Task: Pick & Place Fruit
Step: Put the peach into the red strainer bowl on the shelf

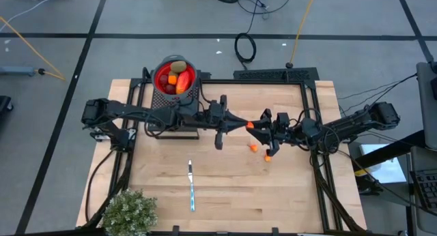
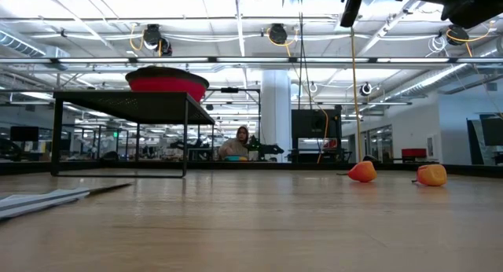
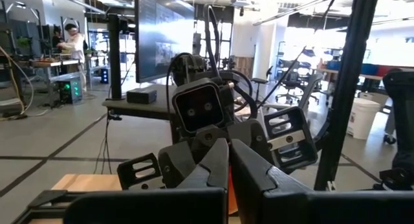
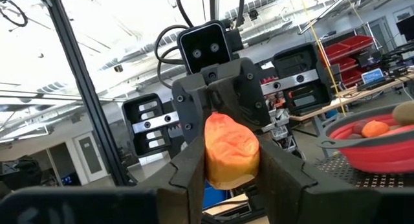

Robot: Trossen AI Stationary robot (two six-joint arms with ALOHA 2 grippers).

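Next, I open my right gripper, with both shut on the raised orange piece [image 1: 249, 125], before my left gripper carries it to the red bowl [image 1: 174, 79] near my left arm.
An orange fruit piece [image 1: 250, 125] [image 4: 231, 149] hangs above the table's middle, between my two grippers. They meet nose to nose. My left gripper [image 1: 247, 126] [image 3: 229, 179] comes from the left and is shut on the piece. My right gripper [image 1: 259, 129] [image 4: 231, 162] comes from the right and is also shut on it. Two more orange pieces [image 1: 254, 147] [image 1: 269, 156] lie on the wood below. A red bowl [image 1: 158, 67] at the far left of the table holds more fruit. My left gripper pinches the piece's end that faces it; only a thin orange strip [image 3: 229, 186] shows between its nearly closed fingers. The fingers come about level from the table's left. The piece is clear of the table. My right gripper pinches the orange piece by its two sides [image 4: 213, 156] between its two fingers. The fingers reach from the table's right, tipped slightly upward. The piece stands out past the fingertips toward the left gripper, lifted clear of the table.
The red bowl stands on a black perforated stand [image 2: 134, 107]. A slim knife [image 1: 192, 185] lies on the near middle of the table. A bushy green plant [image 1: 130, 212] sits at the near left corner. A person [image 2: 236, 144] sits in the room beyond.
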